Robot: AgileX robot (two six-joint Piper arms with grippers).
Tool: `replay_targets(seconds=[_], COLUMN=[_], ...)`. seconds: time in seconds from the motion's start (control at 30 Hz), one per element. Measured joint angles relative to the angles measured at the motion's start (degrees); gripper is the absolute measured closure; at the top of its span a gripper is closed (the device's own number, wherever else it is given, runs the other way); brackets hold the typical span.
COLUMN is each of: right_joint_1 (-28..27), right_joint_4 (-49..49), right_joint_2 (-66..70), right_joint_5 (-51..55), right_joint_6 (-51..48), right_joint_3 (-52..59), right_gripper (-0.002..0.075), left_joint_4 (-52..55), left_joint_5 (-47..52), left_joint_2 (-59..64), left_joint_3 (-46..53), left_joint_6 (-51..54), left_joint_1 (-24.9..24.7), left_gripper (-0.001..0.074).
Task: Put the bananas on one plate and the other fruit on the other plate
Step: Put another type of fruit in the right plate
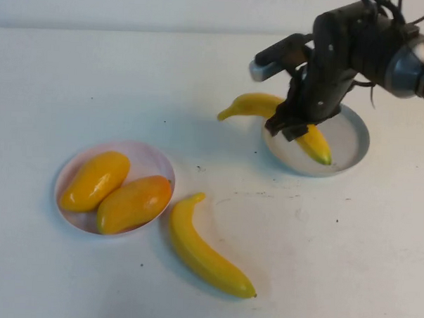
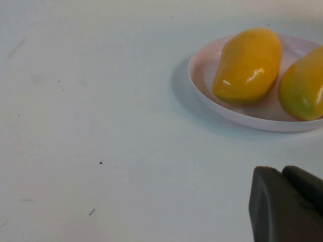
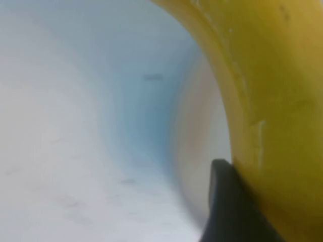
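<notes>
My right gripper should go on moving inward, because the banana's stem point(image 1: 226, 114) is outside the grey-blue plate and there is open plate ahead point(image 1: 349, 135). It should let go once the stem is inside the plate.
My right gripper point(image 1: 292, 126) is down over the grey-blue plate point(image 1: 350, 140), shut on a banana point(image 1: 253, 104). That banana hangs over the plate's left rim, one end above the table, its tip above the plate. In the right wrist view a dark finger point(image 3: 227, 201) presses against the banana point(image 3: 272, 91) above the plate point(image 3: 141, 101). The second banana point(image 1: 204, 254) lies on the table at front centre. Two mangoes point(image 1: 95, 181) point(image 1: 134, 203) lie in the pink plate point(image 1: 152, 156). My left gripper point(image 2: 282, 174) is shut and empty, near the pink plate point(image 2: 202, 80) and mangoes point(image 2: 247, 65).
The white table point(image 1: 75, 75) carries only small dark specks besides the plates and fruit. The right arm's dark body point(image 1: 358, 46) hangs over the back right.
</notes>
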Motion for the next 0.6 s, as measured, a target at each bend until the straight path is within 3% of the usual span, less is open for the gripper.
replay_targets(seconds=[0.13,0.3,0.6], right_joint_1=[-6.0,-11.2,-11.9], right_joint_4=[-2.5,-2.6,-0.6], right_joint_2=[0.0,1.9,5.3], right_joint_5=[-0.4,-2.2,-4.3], right_joint_6=[8.0,10.6,10.9], right_joint_3=[-0.4,-0.5,-0.5], right_gripper=[0.0428,0.0428,0.0428], left_joint_4=[0.0,0.0,0.0], left_joint_5=[0.0,0.0,0.0], left_joint_2=[0.0,0.0,0.0], left_joint_3=[0.0,0.0,0.0], left_joint_6=[0.0,0.0,0.0], left_joint_1=[0.0,0.0,0.0], left_gripper=[0.0734,0.0734,0.0734])
